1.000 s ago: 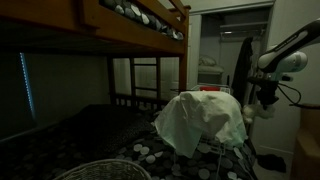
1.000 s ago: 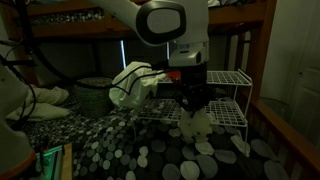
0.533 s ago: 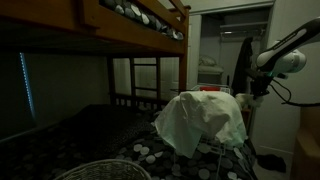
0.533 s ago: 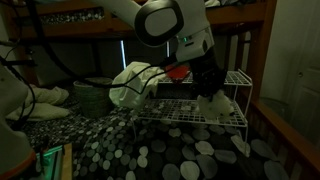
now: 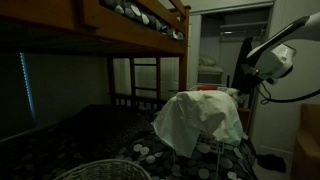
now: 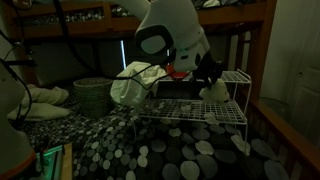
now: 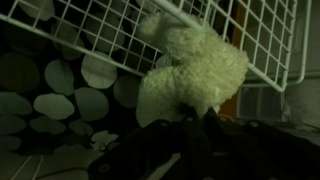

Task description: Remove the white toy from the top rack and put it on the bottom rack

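Observation:
My gripper should lower the white toy, because it points down with the toy at the top rack's edge (image 6: 238,81). It should then level itself and reach under that rack (image 6: 231,106).
The white toy (image 7: 190,75), a fluffy pale lump, fills the wrist view, held between my dark gripper fingers (image 7: 185,128). In an exterior view my gripper (image 6: 207,78) is shut on the toy (image 6: 214,91) at the front of the white wire stand. It hangs just under the top rack (image 6: 232,77) and above the lower tier (image 6: 190,109). In the wrist view the wire grid (image 7: 100,35) lies right behind the toy. In an exterior view the arm (image 5: 268,58) reaches in from the right, and its gripper is above and to the right of the cloth.
A big white cloth (image 6: 135,85) (image 5: 205,120) drapes over one end of the stand, with a small red object (image 6: 178,72) beside it. A wooden bunk-bed frame (image 5: 130,20) looms overhead. The spotted bedding (image 6: 150,155) lies below, and a round basket (image 5: 100,170) stands in front.
My gripper, still holding the toy, has risen from low in front of the stand and moved toward it, to a spot between the tiers.

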Robot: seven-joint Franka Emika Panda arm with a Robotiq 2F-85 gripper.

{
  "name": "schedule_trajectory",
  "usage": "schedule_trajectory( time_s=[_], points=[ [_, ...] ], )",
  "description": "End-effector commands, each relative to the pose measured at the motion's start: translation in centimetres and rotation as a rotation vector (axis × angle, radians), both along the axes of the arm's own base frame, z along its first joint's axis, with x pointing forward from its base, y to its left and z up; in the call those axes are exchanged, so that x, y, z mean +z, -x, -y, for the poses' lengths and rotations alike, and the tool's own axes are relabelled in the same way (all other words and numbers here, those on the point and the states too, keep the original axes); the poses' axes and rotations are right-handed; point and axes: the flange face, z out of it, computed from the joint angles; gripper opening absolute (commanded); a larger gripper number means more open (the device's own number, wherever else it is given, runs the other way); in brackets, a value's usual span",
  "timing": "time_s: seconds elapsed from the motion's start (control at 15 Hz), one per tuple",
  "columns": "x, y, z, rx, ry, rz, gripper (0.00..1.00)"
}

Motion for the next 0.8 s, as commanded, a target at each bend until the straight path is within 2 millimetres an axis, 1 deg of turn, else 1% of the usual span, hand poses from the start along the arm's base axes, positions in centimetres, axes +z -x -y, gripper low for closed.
schedule_trajectory(
  time_s=[0.0,0.07,0.13,0.2,0.33,0.4,0.47,0.53,0.6,0.67,0.73],
  points=[
    [0.2,-1.7,0.1,0.007,-0.153,0.072,0.03],
    [-1.2,-1.4,0.9,-0.011,-0.197,0.074,0.03],
    [-3.2,-1.0,1.8,-0.027,-0.237,0.071,0.03],
    [-5.5,-0.3,2.4,-0.039,-0.273,0.056,0.03],
    [-9.2,0.7,3.6,-0.025,-0.332,0.010,0.03],
    [-11.1,1.1,4.3,-0.040,-0.334,-0.042,0.03],
    [-12.5,1.1,4.9,-0.045,-0.324,-0.042,0.03],
    [-13.4,0.8,5.4,-0.044,-0.297,-0.035,0.03],
    [-13.7,0.4,5.6,-0.023,-0.275,0.000,0.03],
    [-13.9,-0.2,5.8,0.004,-0.254,0.031,0.03],
    [-13.7,-0.9,5.9,0.048,-0.218,0.075,0.03]
  ],
)
